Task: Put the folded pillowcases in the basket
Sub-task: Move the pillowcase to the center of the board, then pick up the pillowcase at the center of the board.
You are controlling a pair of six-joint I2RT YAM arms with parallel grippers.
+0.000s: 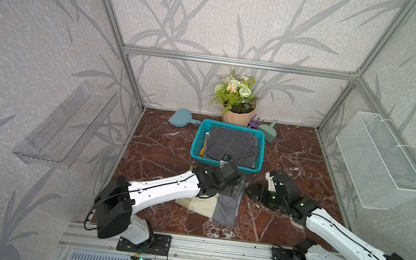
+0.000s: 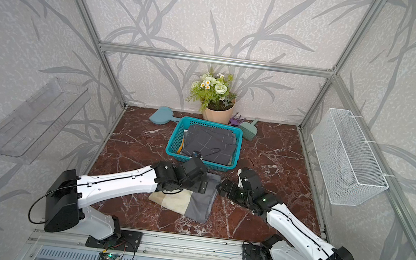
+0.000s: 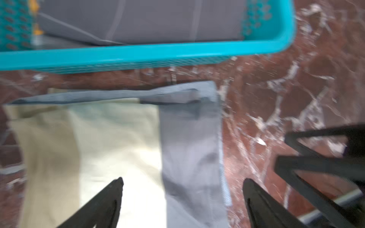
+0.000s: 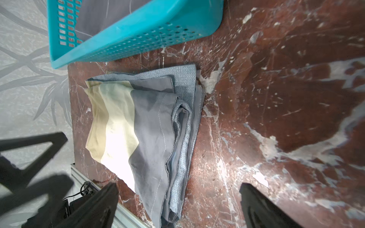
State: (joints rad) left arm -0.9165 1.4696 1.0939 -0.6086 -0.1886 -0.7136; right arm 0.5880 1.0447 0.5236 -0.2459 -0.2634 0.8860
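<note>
The grey strip (image 1: 228, 208) beside my right gripper is under my left gripper, so next I move my left gripper back to the pillowcase's tan side (image 3: 49, 155) before both grippers lift the pillowcase.
The teal basket (image 1: 198, 140) (image 2: 174, 139) stands mid-table with dark grey folded cloth (image 1: 232, 145) inside it. Just in front of it a folded pillowcase (image 1: 224, 211) (image 2: 192, 204), cream and grey, lies flat on the marble. My left gripper (image 1: 233, 192) (image 3: 183, 180) hangs open over the pillowcase (image 3: 118, 138), its fingers astride the grey strip and holding nothing. By the pillowcase's right edge my right gripper (image 1: 253, 190) (image 4: 178, 185) stands open and low, with nothing between its spread fingers. The basket rim (image 3: 138, 53) (image 4: 138, 25) lies just beyond the pillowcase.
A flower pot (image 1: 238, 114), a blue-grey scoop (image 1: 181, 118) and a green dustpan (image 1: 268, 131) stand behind the basket. A clear tray (image 1: 67, 124) hangs on the left wall and a white wire basket (image 1: 378, 162) on the right wall.
</note>
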